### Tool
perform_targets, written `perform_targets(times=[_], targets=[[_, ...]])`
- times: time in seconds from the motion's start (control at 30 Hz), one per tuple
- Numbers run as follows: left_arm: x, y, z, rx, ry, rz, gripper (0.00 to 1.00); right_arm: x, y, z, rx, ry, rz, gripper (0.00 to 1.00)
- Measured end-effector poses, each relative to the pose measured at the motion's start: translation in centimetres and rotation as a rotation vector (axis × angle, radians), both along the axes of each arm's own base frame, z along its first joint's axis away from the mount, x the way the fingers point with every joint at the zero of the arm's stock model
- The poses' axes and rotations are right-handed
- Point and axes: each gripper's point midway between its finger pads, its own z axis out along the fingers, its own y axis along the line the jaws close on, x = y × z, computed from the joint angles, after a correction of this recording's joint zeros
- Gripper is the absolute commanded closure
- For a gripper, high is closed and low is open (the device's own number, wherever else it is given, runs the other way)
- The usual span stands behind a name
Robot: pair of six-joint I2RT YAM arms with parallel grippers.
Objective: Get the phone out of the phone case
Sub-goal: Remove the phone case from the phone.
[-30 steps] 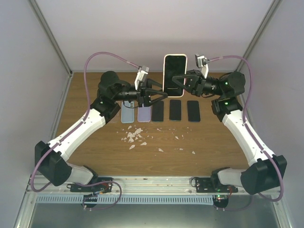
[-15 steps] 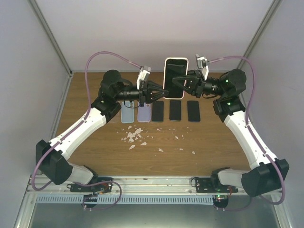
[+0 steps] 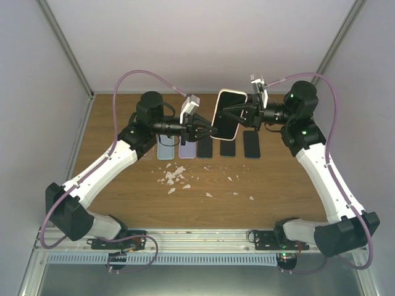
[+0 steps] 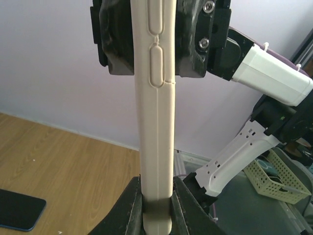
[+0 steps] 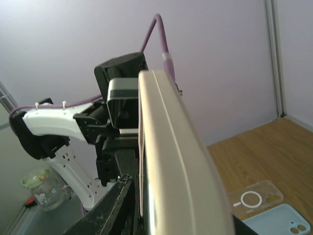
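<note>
Next, I open my left gripper and work a finger between the case's side and the phone (image 4: 173,169), because that gripper is pinching the case's lower edge (image 4: 157,188) across its full thickness.
The phone (image 3: 226,117), dark screen up, sits in a cream phone case (image 3: 233,92) and is held tilted in the air above the back of the table. My left gripper (image 3: 210,131) is shut on the case's lower left edge. In the left wrist view the case edge (image 4: 155,122) rises from between my fingers (image 4: 131,210). My right gripper (image 3: 239,111) is holding the case from the opposite edge, its black jaws on either side of the case at the top of the left wrist view. In the right wrist view the case (image 5: 171,156) fills the middle, one finger (image 5: 110,203) beside it and the other hidden.
Below the held phone a row lies on the wooden table: a light blue case (image 3: 165,148), a lilac case (image 3: 186,148) and three dark phones (image 3: 228,148). White scraps (image 3: 175,176) lie in front. A clear ringed case (image 5: 254,198) is nearby. Walls stand close on three sides.
My left gripper has shut on the case's edge. The phone has tipped over and come down towards the row, and my right wrist has risen.
</note>
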Motion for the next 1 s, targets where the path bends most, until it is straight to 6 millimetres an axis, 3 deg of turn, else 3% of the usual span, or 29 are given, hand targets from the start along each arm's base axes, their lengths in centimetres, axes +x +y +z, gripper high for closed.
perform_targets(times=[0.17, 0.3, 0.33, 0.43, 0.53, 0.77, 1.0], targets=[[0.0, 0.1, -0.4, 0.012, 0.006, -0.003, 1.0, -0.2, 0.0, -1.6, -0.043, 0.022, 0.01, 0.74], [0.1, 0.2, -0.6, 0.017, 0.016, -0.001, 1.0, -0.2, 0.0, -2.3, -0.061, 0.023, 0.013, 0.88], [0.1, 0.2, -0.6, 0.019, 0.017, 0.001, 0.98, -0.3, 0.0, -2.3, -0.064, 0.024, 0.016, 0.92], [0.2, 0.1, -0.8, 0.019, 0.011, -0.006, 0.76, -0.7, 0.1, -2.3, -0.065, 0.04, 0.035, 0.99], [0.3, 0.3, -0.6, 0.014, 0.001, -0.006, 0.66, -0.8, 0.1, -2.3, -0.065, 0.044, 0.038, 1.0], [0.8, 1.8, 0.5, -0.01, -0.042, 0.031, 0.66, -0.6, -0.2, -1.7, -0.043, 0.083, 0.043, 1.0], [0.7, 2.3, -0.2, -0.003, -0.056, 0.037, 0.65, -0.9, -0.2, -0.8, -0.018, 0.105, 0.064, 1.0]])
